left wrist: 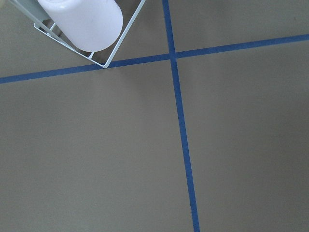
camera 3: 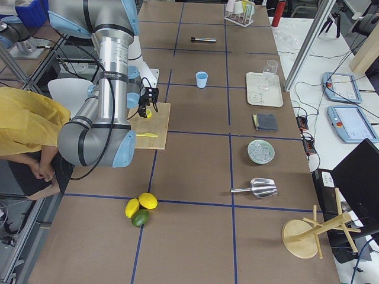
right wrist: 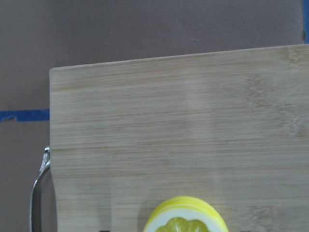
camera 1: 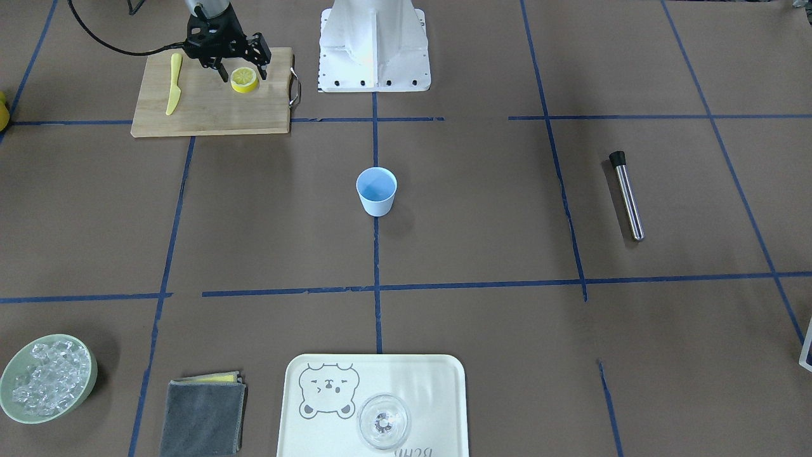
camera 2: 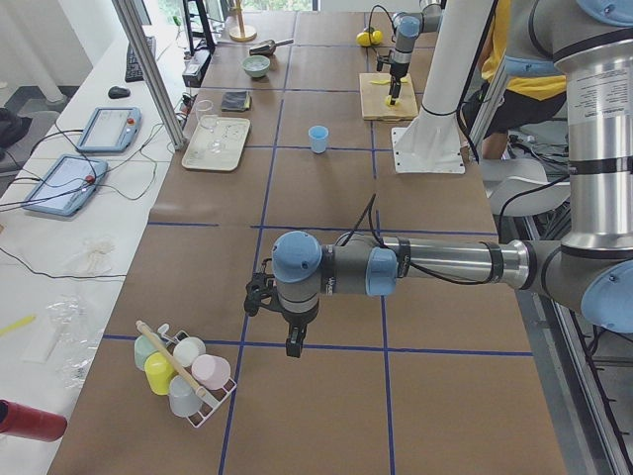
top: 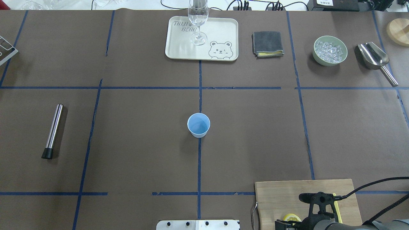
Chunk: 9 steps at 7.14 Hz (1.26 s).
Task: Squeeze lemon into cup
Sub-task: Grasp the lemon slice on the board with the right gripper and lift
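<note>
The lemon's top slice (camera 1: 244,76) will come off when I lift it and leave another slice on the board, because the yellow edge (right wrist: 187,201) shows stacked layers.
The lemon (camera 1: 244,77) lies on the wooden cutting board (camera 1: 209,111) as the top slice of a thick yellow stack, pale segmented face up. It also shows in the right wrist view (right wrist: 186,223) and the overhead view (top: 291,218). My right gripper (camera 1: 242,71) is open just above it, one finger on each side. The light-blue cup (camera 1: 376,190) stands upright in the middle of the table (top: 198,125), far from the board. My left gripper (camera 2: 290,341) hangs over bare table near a cup rack; I cannot tell whether it is open or shut.
A yellow plastic knife (camera 1: 173,82) lies on the board's other end. A steel muddler (camera 1: 627,193), a tray (camera 1: 317,431) with a clear glass (camera 1: 383,421), a grey cloth (camera 1: 203,416) and a green bowl of ice (camera 1: 45,377) sit further off. A metal scoop (top: 375,59) lies beyond the bowl.
</note>
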Tool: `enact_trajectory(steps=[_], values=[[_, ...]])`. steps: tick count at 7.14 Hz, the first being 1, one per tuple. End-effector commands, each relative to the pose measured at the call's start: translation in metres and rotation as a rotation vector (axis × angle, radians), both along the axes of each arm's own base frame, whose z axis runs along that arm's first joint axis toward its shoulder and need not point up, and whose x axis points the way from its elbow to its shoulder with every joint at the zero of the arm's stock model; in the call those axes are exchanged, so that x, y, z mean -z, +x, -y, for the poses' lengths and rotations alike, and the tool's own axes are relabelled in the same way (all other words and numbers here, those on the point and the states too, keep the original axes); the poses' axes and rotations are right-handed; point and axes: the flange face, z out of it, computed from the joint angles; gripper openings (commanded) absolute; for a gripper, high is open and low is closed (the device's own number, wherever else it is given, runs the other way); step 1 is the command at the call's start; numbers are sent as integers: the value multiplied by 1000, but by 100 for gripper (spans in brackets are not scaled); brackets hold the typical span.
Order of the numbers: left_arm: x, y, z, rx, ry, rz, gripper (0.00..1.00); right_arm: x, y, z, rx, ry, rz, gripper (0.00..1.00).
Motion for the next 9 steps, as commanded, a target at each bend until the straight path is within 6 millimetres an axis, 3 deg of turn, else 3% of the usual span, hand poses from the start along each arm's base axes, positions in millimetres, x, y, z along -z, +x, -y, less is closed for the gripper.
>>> enact_trajectory(steps=[1, 6, 9], values=[[0, 0, 0, 0, 0, 0, 100, -1, 0, 0, -1, -1, -3, 84], [0, 0, 0, 0, -2, -2, 100, -1, 1, 1, -2, -3, -2, 55], [1, 0, 0, 1, -1, 0, 100, 3, 14, 2, -4, -3, 0, 55]])
